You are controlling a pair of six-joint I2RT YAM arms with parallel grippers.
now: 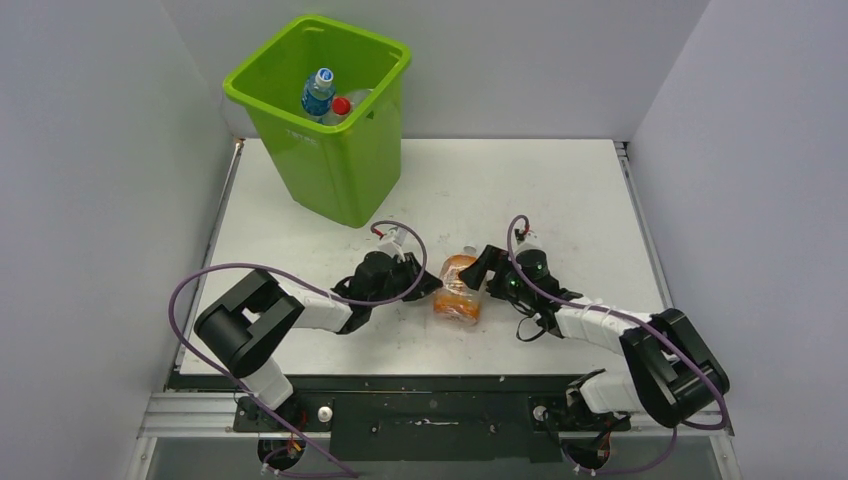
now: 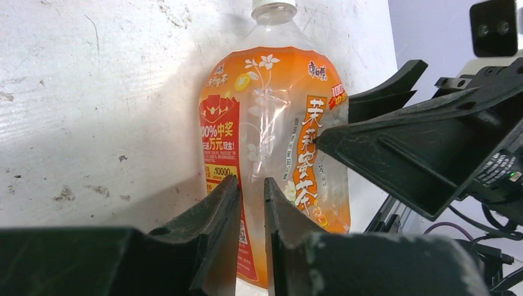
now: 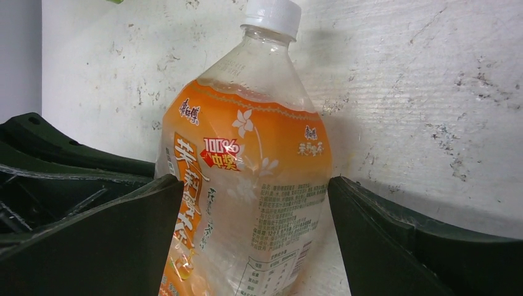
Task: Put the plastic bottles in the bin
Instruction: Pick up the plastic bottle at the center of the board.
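Observation:
The robot's right gripper is at the bottle's upper half [image 1: 456, 268], so it should go down to the bottle's base [image 1: 457, 315] and leave the cap end for the left gripper to take.
An orange-labelled plastic bottle [image 1: 458, 290] with a white cap lies on the white table between my two grippers; it also fills the left wrist view [image 2: 271, 123] and the right wrist view [image 3: 247, 172]. My left gripper [image 1: 430, 283] [image 2: 251, 182] is shut, its tips against the bottle's left side; I cannot tell whether they pinch any plastic. My right gripper [image 1: 480, 268] [image 3: 255, 180] stands open at the bottle's right side, and one of its fingers [image 2: 401, 148] touches the label. The lime-green bin [image 1: 330, 160] stands at the back left with a blue-labelled bottle [image 1: 318, 95] and a red-capped one [image 1: 340, 104] inside.
Grey walls close in the table on the left, back and right. A black rail [image 1: 430, 385] runs along the near edge by the arm bases. Purple cables [image 1: 200, 280] loop off both arms.

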